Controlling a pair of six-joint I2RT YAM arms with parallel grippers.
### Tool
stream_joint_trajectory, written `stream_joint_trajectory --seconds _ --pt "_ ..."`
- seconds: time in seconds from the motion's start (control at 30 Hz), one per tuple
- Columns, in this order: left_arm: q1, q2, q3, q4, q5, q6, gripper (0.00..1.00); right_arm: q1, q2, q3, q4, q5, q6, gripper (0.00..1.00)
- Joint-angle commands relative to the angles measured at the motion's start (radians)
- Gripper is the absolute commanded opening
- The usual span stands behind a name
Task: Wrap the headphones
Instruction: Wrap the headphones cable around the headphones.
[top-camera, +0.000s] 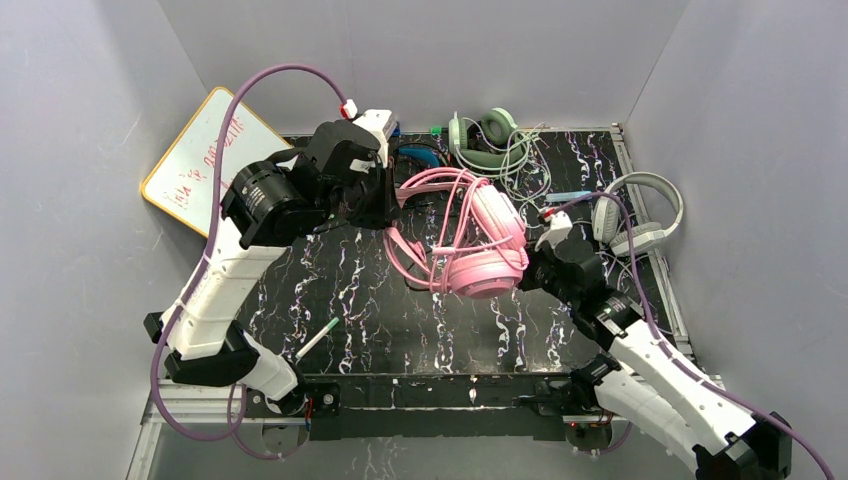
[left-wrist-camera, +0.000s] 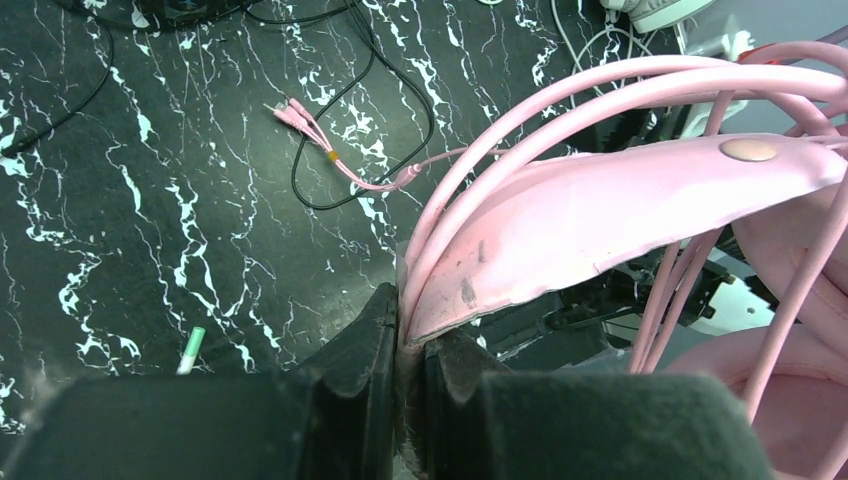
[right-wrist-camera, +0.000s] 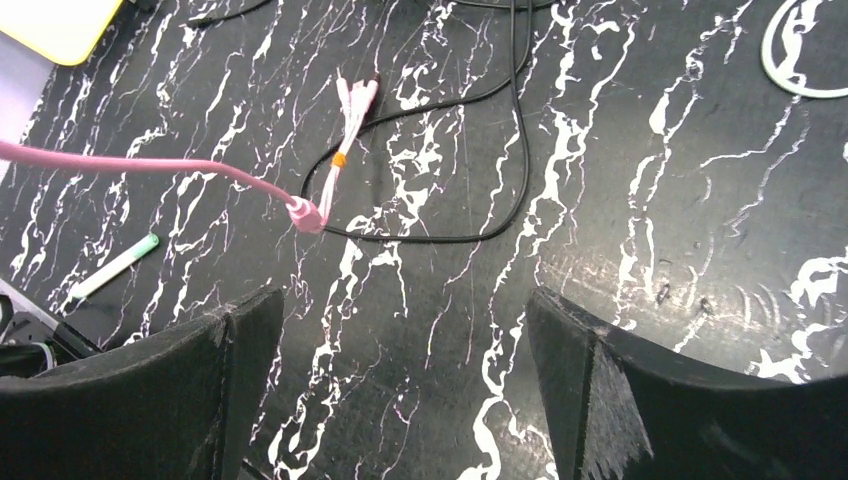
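Note:
My right gripper's open fingers have the pink cord (right-wrist-camera: 222, 168) hanging free in front of them. I keep moving toward the cord's joint (right-wrist-camera: 307, 215) until the fingers close there.
The pink headphones (top-camera: 480, 240) are held up over the middle of the black marbled table, with their cord looped several times round the band. My left gripper (top-camera: 388, 205) is shut on the middle of the pink headband (left-wrist-camera: 620, 200), which sits pinched between its jaws (left-wrist-camera: 410, 335). The free pink cord (right-wrist-camera: 150, 163) trails down to its plugs (right-wrist-camera: 350, 100) on the table. My right gripper (top-camera: 527, 275) is beside the pink ear cup; in the right wrist view it (right-wrist-camera: 405, 345) is open and empty above the table. White-grey headphones (top-camera: 640, 215) lie at the right. Blue-and-black headphones (top-camera: 420, 155) are partly hidden behind my left gripper.
Pale green headphones (top-camera: 490, 140) with a tangled cord lie at the back. A whiteboard (top-camera: 205, 160) leans at the back left. A green-capped marker (top-camera: 315, 340) lies near the front left. A thin black cord (right-wrist-camera: 520, 150) loops on the table near the pink plugs.

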Motion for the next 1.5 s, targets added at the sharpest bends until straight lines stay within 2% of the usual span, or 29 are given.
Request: stream_joint_trajectory --seconds 0.0,0.17,0.3,0.63,0.93,1.13,1.23,1.3,1.47 --pt "-0.001 -0.032 0.039 0.052 0.025 -0.085 0.00 0.000 -0.016 -0.077 0.197 -0.095 0.027 0.98" --pt "-0.001 -0.039 0.048 0.064 0.022 -0.114 0.00 0.000 0.001 -0.207 0.451 -0.307 0.002 0.94" --pt "-0.001 -0.043 0.051 0.075 0.015 -0.136 0.00 -0.001 0.040 -0.306 0.677 -0.342 0.009 0.94" --pt "-0.002 -0.057 0.055 0.086 -0.007 -0.173 0.00 -0.001 0.341 -0.271 0.949 -0.382 -0.018 0.92" --pt "-0.001 -0.084 0.032 0.114 -0.011 -0.210 0.00 -0.001 0.553 -0.199 1.117 -0.394 -0.025 0.83" --pt "-0.001 -0.089 0.037 0.127 -0.029 -0.232 0.00 -0.001 0.647 -0.166 1.161 -0.401 -0.009 0.64" --pt "-0.001 -0.110 -0.009 0.184 -0.025 -0.264 0.00 -0.001 0.674 -0.178 1.202 -0.402 0.005 0.55" --pt "-0.001 -0.120 -0.043 0.230 -0.019 -0.282 0.00 0.000 0.702 -0.173 1.221 -0.417 0.015 0.44" --pt "-0.002 -0.098 -0.011 0.225 -0.061 -0.289 0.00 0.000 0.727 -0.168 1.273 -0.466 0.041 0.01"
